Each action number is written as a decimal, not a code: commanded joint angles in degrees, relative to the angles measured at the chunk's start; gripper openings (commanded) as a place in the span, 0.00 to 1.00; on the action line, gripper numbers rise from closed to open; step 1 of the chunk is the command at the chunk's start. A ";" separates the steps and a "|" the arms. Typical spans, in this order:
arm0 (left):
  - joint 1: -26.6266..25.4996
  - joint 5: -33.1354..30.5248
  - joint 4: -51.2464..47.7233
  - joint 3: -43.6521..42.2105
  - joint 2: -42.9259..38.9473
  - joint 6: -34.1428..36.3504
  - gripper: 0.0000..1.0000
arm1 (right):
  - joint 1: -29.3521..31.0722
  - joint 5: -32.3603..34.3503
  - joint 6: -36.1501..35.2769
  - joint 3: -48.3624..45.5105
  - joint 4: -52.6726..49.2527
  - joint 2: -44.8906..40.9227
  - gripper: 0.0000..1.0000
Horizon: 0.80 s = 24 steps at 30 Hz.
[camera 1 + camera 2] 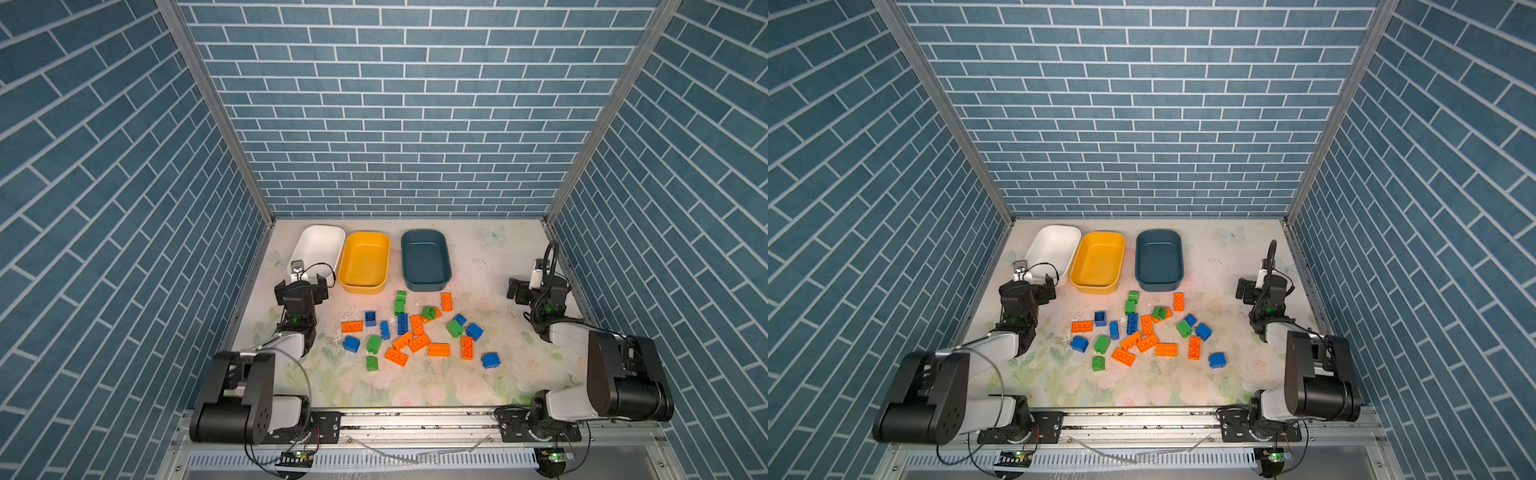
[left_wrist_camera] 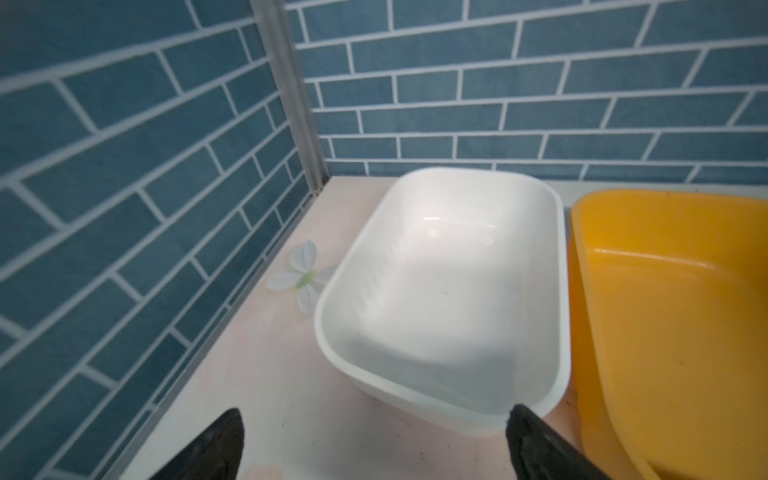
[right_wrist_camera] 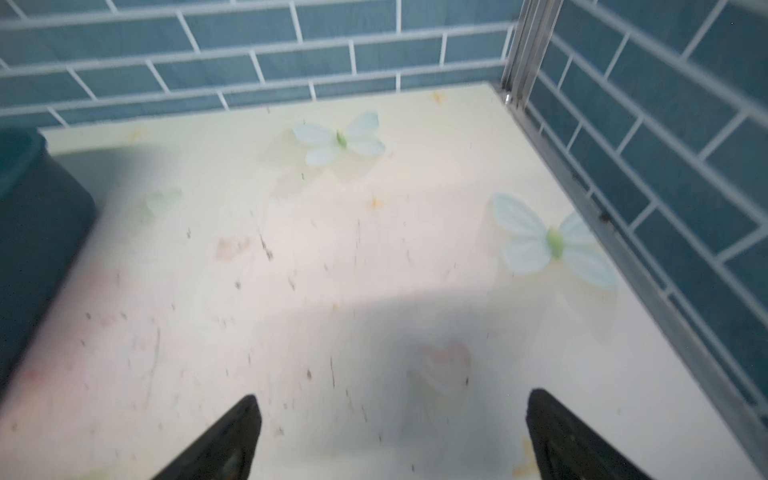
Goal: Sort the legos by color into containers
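I should use my left gripper to take the white tub [image 1: 321,244] and yellow tub by their adjoining rims [image 1: 342,254] and move both toward the middle first, because they are far from my right gripper.
The legos lie scattered mid-table in both top views: orange flat ones [image 1: 438,349], blue ones [image 1: 351,344] and green ones [image 1: 374,343]. Behind them stand the containers in a row, all empty: a white tub [image 1: 320,245], a yellow tub [image 1: 365,257] and a dark teal tub [image 1: 426,257]. My left gripper [image 1: 301,286] is open at the near end of the white tub [image 2: 449,291], nothing between its fingers; the yellow tub [image 2: 673,311] is beside it. My right gripper [image 3: 394,397] is open over bare table at the far right [image 1: 536,286], with the teal tub [image 3: 37,232] off to its side.
Blue brick-patterned walls [image 1: 415,124] close the table at the back and both sides. A metal rail [image 1: 415,419] carrying both arm bases runs along the front edge. The floral tabletop [image 1: 415,386] lies bare between the legos and the rail.
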 commanded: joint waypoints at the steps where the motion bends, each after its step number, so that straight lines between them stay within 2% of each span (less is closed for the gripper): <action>1: 0.08 -9.61 -20.34 6.87 -5.45 -7.48 0.99 | 0.54 -3.52 7.56 11.16 -18.76 -1.35 0.99; 4: 0.08 -7.69 -29.73 13.28 -5.68 -10.61 0.99 | 2.29 -7.76 14.09 16.74 -22.05 1.58 0.99; 7: 0.08 -2.25 -40.39 22.39 -1.30 -12.68 0.99 | 7.01 -8.70 20.38 21.61 -22.05 5.14 0.99; 13: 0.08 13.51 -56.06 40.03 12.76 -11.16 0.99 | 16.17 -11.91 28.27 32.79 -26.22 13.89 0.99; 21: 0.08 26.22 -63.86 54.11 29.11 -3.30 0.97 | 22.85 -16.11 25.73 43.11 -34.73 19.88 0.99; 24: 0.08 28.14 -65.65 58.28 34.33 -1.96 0.94 | 23.88 -15.42 24.57 43.65 -36.60 19.24 0.99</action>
